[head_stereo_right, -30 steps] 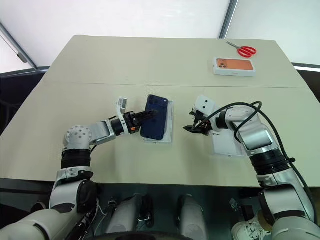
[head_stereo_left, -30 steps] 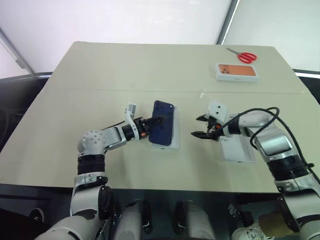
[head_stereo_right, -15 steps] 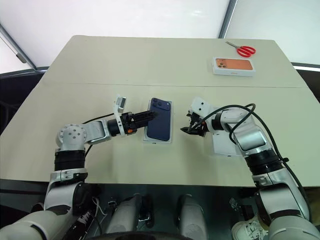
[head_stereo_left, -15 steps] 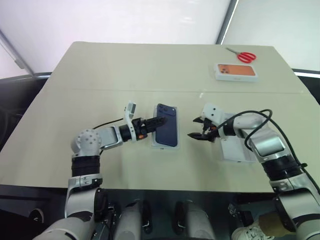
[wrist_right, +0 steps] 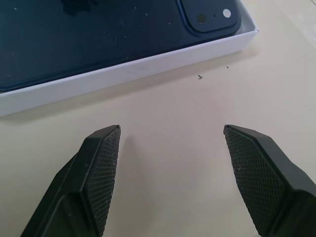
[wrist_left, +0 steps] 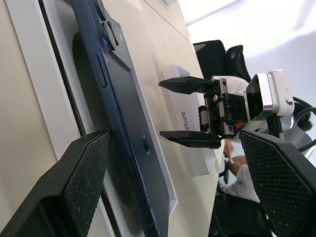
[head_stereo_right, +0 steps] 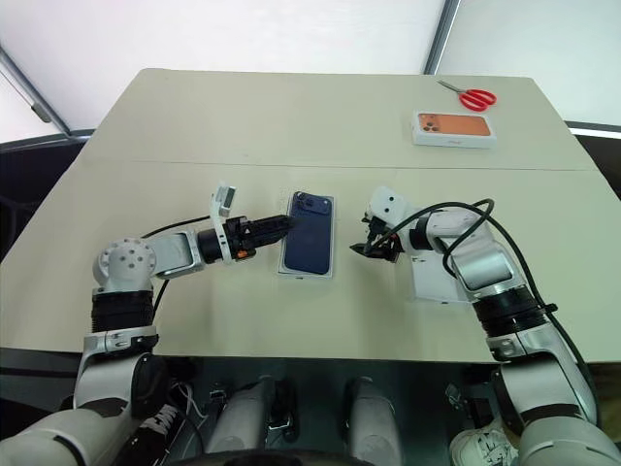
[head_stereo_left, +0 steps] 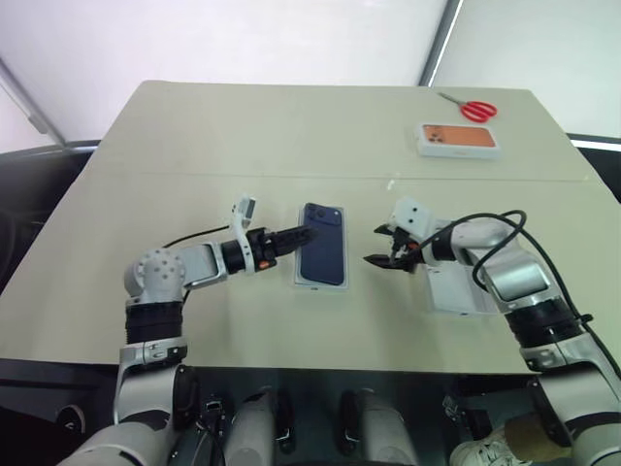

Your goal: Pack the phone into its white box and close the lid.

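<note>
The phone's long edge [wrist_left: 100,79] is tilted up at my left gripper's finger. I should pull my left gripper out beside the white box and let the phone settle down flat.
The dark navy phone [head_stereo_left: 323,254] lies tilted, back up, its left edge raised, in the white box [head_stereo_left: 320,285] at the table's middle. My left gripper [head_stereo_left: 307,234] stands open, its tips at the phone's left edge and not gripping it. In the left wrist view the phone [wrist_left: 128,123] runs between the wide-spread fingers [wrist_left: 74,187]. To the box's right, my right gripper [head_stereo_left: 375,245] hangs open and empty just above the table; its wrist view looks on the box wall [wrist_right: 123,74] and the camera corner. The white lid [head_stereo_left: 456,289] lies on the table under my right forearm.
A white box with an orange phone picture [head_stereo_left: 460,139] and red scissors [head_stereo_left: 475,109] lie at the far right of the table. A seam runs across the tabletop behind the white box.
The phone, tilted up on its edge a second ago, now rests in the box with its left edge still raised. My left gripper has drawn back a little to the left. The right gripper has stayed put.
</note>
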Controlling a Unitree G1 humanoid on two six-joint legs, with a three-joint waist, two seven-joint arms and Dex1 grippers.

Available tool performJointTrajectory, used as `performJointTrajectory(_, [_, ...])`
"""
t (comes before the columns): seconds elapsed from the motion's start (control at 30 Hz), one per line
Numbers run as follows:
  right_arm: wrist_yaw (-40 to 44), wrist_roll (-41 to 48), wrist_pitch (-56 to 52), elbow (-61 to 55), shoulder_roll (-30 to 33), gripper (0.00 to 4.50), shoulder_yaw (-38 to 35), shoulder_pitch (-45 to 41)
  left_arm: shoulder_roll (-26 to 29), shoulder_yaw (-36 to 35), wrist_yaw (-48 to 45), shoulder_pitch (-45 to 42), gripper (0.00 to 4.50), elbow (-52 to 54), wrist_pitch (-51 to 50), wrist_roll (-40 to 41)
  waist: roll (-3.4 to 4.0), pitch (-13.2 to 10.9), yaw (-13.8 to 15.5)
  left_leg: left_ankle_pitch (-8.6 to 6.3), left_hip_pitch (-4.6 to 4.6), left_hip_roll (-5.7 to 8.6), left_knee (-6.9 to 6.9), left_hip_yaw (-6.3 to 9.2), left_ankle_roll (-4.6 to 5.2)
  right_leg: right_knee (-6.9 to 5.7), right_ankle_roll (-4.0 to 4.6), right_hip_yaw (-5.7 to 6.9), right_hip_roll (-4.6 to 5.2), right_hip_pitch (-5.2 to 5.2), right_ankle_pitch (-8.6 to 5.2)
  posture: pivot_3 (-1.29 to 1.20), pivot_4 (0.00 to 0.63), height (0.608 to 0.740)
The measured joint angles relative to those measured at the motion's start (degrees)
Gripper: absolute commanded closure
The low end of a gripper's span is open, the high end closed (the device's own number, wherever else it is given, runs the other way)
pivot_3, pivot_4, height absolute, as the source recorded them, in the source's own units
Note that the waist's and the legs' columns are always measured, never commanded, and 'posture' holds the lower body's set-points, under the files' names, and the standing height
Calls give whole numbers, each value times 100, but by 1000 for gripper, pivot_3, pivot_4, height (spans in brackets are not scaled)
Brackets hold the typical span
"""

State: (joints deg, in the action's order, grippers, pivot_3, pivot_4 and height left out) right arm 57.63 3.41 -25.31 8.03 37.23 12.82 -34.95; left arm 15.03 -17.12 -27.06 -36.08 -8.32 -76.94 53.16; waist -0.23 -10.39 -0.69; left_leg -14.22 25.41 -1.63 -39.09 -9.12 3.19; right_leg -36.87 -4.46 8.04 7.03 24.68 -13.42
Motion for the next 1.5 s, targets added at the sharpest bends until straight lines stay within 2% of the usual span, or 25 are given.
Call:
performJointTrajectory(0.23, [-108,-13,-86,21,-45,979,-17,-1,472,-12,-47,1,160,299,-5,-4,1,0,-10,-6,0,-1,1,-1,-10,0,0,-1,0,2,0,0,150,738])
performJointTrajectory(0.27, [-130,14,-126,21,-61,1241,-41,-1,563,-17,-59,1,386,317,24,-18,1,0,-11,-6,0,-1,1,-1,-11,0,0,-1,0,2,0,0,150,738])
performJointTrajectory(0.33, [-195,55,-215,21,-137,1885,-113,-1,695,-26,-19,-4,996,274,188,-148,1,0,-6,-7,0,0,1,0,-13,0,0,-1,1,2,0,0,150,738])
performJointTrajectory(0.5, [-300,-157,-23,23,-162,4381,67,46,751,241,113,-6,3483,-36,551,-685,1,0,11,-9,2,3,2,0,-15,1,0,0,3,2,0,0,150,738])
performJointTrajectory(0.57, [-381,-258,2,33,-263,4500,170,52,659,377,96,-6,4490,-146,623,-776,1,0,-2,-9,2,1,2,-1,-16,0,0,-1,2,3,0,0,150,738])
performJointTrajectory(0.87, [-549,-338,26,10,-491,4500,254,51,574,1275,-313,-106,4490,-441,773,-1242,1,0,-5,-7,1,1,3,-3,-14,0,0,-1,-8,3,0,0,150,738])
performJointTrajectory(1.13, [-543,-398,17,-26,-462,4500,255,62,283,1306,-478,-491,4490,-1071,885,-1431,1,0,11,-5,1,3,2,-1,-9,1,0,1,4,2,0,0,150,738])
performJointTrajectory(1.5, [-392,-410,48,-278,255,4500,-86,494,-590,1833,-600,-807,4490,-1369,1329,-2106,3,2,205,-19,1,21,-3,10,1,27,-1,24,34,-21,0,0,150,738])
